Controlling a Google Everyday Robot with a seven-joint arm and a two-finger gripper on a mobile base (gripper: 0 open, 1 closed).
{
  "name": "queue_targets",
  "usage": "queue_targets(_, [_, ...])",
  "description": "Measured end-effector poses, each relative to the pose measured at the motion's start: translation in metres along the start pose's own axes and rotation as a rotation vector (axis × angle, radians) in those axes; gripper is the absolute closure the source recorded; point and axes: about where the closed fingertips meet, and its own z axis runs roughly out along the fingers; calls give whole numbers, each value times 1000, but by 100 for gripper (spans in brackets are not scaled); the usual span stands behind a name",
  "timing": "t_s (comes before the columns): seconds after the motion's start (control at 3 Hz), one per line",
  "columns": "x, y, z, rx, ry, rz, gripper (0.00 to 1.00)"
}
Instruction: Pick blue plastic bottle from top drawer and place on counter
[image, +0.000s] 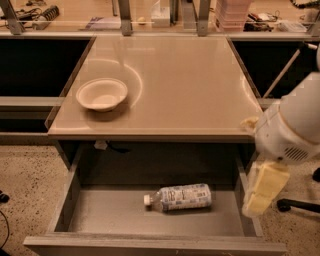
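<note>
The blue plastic bottle is beside my gripper, which hangs over the drawer's side (247, 222), so next I swing inward over the bottle's body (184, 197) before I go down to grasp it.
The blue plastic bottle (180, 197) lies on its side on the floor of the open top drawer (110, 216), white cap pointing left, right of the drawer's middle. The beige counter (190, 80) is above the drawer. My gripper (261, 195), with pale yellow fingers pointing down under the white arm, hangs at the right, over the drawer's right wall and just right of the bottle. It does not touch the bottle and holds nothing that I can see.
A white bowl (101, 93) sits on the counter's left side. Dark side shelves (35, 65) flank the counter. Clutter lines the far bench (160, 15). A chair base (300, 205) stands on the speckled floor at the right.
</note>
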Motion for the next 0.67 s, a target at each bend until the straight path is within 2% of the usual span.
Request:
queue_targets(0.33, [15, 26, 84, -72, -82, 93, 0])
queue_targets(0.67, [33, 52, 176, -152, -105, 208, 0])
